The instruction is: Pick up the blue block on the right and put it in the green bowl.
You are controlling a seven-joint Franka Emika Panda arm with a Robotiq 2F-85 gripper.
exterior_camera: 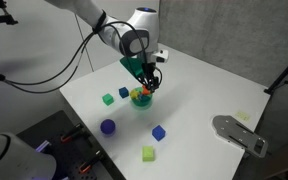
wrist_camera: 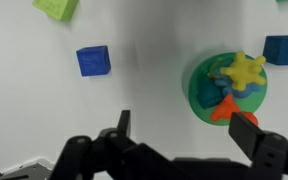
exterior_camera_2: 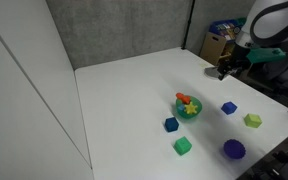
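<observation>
The blue block (exterior_camera: 159, 132) is clear of the yellow-green cube and square to the gripper's open fingers, so the robot's gripper should go on down toward the block before it closes on its sides (wrist_camera: 94, 61).
The blue block (exterior_camera: 159, 132) (exterior_camera_2: 229, 108) lies alone on the white table, apart from the bowl; in the wrist view (wrist_camera: 93, 61) it is upper left. The green bowl (exterior_camera: 141, 98) (exterior_camera_2: 188, 107) (wrist_camera: 202, 88) holds a yellow star, an orange piece and a blue piece. My gripper (exterior_camera: 150, 86) (exterior_camera_2: 224, 69) (wrist_camera: 184, 130) is open and empty. It hangs high in the air above the table, between the bowl and the blue block.
A darker blue cube (exterior_camera: 124, 92) (exterior_camera_2: 171, 124) (wrist_camera: 284, 50) sits beside the bowl, with a green cube (exterior_camera: 108, 98) (exterior_camera_2: 183, 146) beyond it. A yellow-green cube (exterior_camera: 149, 153) (exterior_camera_2: 252, 120) (wrist_camera: 56, 8) and a purple ball (exterior_camera: 108, 127) (exterior_camera_2: 233, 149) lie near the blue block.
</observation>
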